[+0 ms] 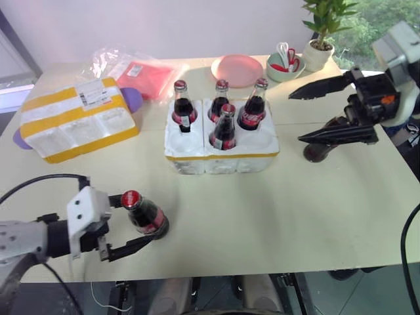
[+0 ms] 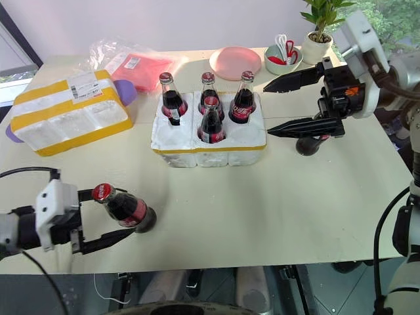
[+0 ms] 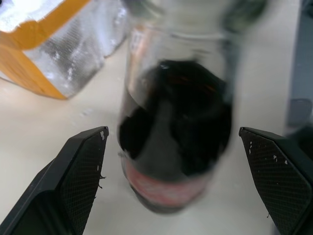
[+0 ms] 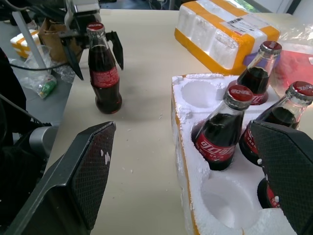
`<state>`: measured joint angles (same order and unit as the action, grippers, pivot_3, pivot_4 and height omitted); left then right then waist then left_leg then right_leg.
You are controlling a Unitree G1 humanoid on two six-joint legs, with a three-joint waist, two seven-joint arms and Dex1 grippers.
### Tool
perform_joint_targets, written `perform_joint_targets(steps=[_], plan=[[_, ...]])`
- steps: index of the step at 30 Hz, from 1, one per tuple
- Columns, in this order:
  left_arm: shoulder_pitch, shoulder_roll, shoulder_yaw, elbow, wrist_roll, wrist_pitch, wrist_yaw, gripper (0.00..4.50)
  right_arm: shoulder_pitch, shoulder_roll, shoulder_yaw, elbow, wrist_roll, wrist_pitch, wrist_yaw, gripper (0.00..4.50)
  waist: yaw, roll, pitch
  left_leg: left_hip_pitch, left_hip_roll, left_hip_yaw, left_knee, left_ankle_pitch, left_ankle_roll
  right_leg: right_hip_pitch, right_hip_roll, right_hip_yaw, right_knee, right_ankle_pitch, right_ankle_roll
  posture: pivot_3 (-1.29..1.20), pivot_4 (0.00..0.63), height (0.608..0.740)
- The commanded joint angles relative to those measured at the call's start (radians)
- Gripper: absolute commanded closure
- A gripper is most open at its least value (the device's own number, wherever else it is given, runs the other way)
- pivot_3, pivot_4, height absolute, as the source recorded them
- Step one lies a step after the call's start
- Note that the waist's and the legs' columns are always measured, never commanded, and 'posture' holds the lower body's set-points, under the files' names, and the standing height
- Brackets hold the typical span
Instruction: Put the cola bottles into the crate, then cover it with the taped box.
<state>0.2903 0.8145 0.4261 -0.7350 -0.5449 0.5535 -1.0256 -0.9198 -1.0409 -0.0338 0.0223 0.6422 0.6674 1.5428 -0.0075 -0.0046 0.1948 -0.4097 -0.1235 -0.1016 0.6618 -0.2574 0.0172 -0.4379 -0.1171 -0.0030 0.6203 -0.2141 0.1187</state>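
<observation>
The seated bottles' necks (image 1: 226, 117) stick up above their wells. I expect the lone cola bottle (image 1: 147, 216) to go only partway down when I lower it into the crate.
The crate (image 1: 197, 164), white foam with a yellow band, sits mid-table with several cola bottles (image 1: 224, 129) upright in its wells; two wells (image 4: 222, 196) show empty. One more cola bottle (image 1: 146, 215) stands alone near the front left edge. My left gripper (image 1: 139, 220) is open around it, a finger (image 3: 83, 161) on each side with gaps to the glass. My right gripper (image 1: 295, 117) hovers open to the right of the crate, above a dark rounded thing (image 1: 319, 152) that I cannot identify. The taped box (image 1: 79, 121) lies at the back left.
A purple object (image 1: 133, 100) peeks out behind the taped box. Behind the crate lie a red packet in clear plastic (image 1: 141, 75), a pink plate (image 1: 236, 69), a bowl with scissors (image 1: 285, 64) and a potted plant (image 1: 319, 39). The front edge of the table runs close to the lone bottle.
</observation>
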Motion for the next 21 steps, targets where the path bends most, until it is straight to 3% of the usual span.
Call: perform_joint_targets(steps=[1, 3, 4, 6, 8, 14, 18, 21], plan=[[-0.035, -0.023, -0.076, 0.016, 0.021, -0.024, 0.058, 0.02, -0.035, -0.011, -0.031, -0.034, 0.016, 0.014, -0.015, 0.00, 0.000, 0.000, 0.000, 0.000, 0.000, 0.000, 0.000, 0.000, 0.000, 0.000, 0.000, 0.000, 0.000, 0.000, 0.001, 0.00, 0.150, 0.740], [-0.043, -0.033, -0.094, 0.021, 0.007, -0.022, 0.066, 0.02, -0.032, -0.012, -0.036, -0.039, 0.015, 0.018, -0.025, 0.00, 0.000, 0.000, 0.000, 0.000, 0.000, 0.000, 0.000, 0.000, 0.000, 0.000, 0.000, 0.000, 0.000, 0.001, 0.002, 0.00, 0.150, 0.740], [-0.040, -0.036, -0.092, 0.021, -0.017, -0.016, 0.060, 0.26, -0.030, -0.014, -0.040, -0.042, 0.016, 0.021, -0.030, 0.00, -0.001, 0.000, 0.000, 0.000, 0.000, 0.000, 0.000, 0.000, 0.000, 0.000, 0.000, 0.000, 0.000, 0.001, 0.002, 0.00, 0.150, 0.740], [-0.033, -0.025, -0.089, 0.019, -0.039, -0.008, 0.050, 0.87, -0.027, -0.015, -0.048, -0.048, 0.020, 0.029, -0.042, 0.00, -0.001, 0.000, 0.000, 0.000, 0.000, 0.000, 0.000, 0.000, 0.000, 0.000, 0.000, 0.000, 0.000, 0.001, 0.002, 0.00, 0.150, 0.740], [-0.032, -0.003, -0.082, 0.023, -0.051, 0.008, 0.045, 1.83, -0.027, -0.013, -0.053, -0.050, 0.025, 0.039, -0.055, 0.00, 0.000, 0.000, 0.000, 0.000, 0.000, 0.000, 0.000, 0.000, 0.000, 0.000, 0.000, 0.000, 0.000, 0.001, 0.002, 0.00, 0.150, 0.740], [-0.177, 0.057, 0.006, 0.094, -0.224, 0.105, 0.060, 1.86, -0.014, 0.001, -0.058, -0.048, 0.019, 0.033, -0.089, 0.00, 0.001, 0.000, 0.000, 0.000, 0.000, 0.000, 0.000, 0.000, 0.001, -0.001, 0.001, 0.000, 0.000, 0.001, 0.002, 0.00, 0.150, 0.740], [-0.409, 0.130, 0.062, 0.195, -0.437, 0.244, 0.095, 1.86, 0.005, 0.008, -0.063, -0.060, 0.019, 0.026, -0.109, 0.00, 0.010, -0.001, 0.001, 0.000, 0.000, 0.000, 0.000, 0.001, 0.002, -0.002, 0.001, -0.001, 0.001, 0.002, 0.003, 0.00, 0.150, 0.740], [-0.607, 0.156, 0.030, 0.301, -0.512, 0.300, 0.119, 1.86, 0.019, 0.012, -0.069, -0.070, 0.020, 0.025, -0.123, 0.00, 0.015, -0.001, 0.001, -0.001, 0.000, 0.000, 0.000, 0.001, 0.002, -0.002, 0.002, -0.001, 0.001, 0.002, 0.003, 0.00, 0.150, 0.740]])
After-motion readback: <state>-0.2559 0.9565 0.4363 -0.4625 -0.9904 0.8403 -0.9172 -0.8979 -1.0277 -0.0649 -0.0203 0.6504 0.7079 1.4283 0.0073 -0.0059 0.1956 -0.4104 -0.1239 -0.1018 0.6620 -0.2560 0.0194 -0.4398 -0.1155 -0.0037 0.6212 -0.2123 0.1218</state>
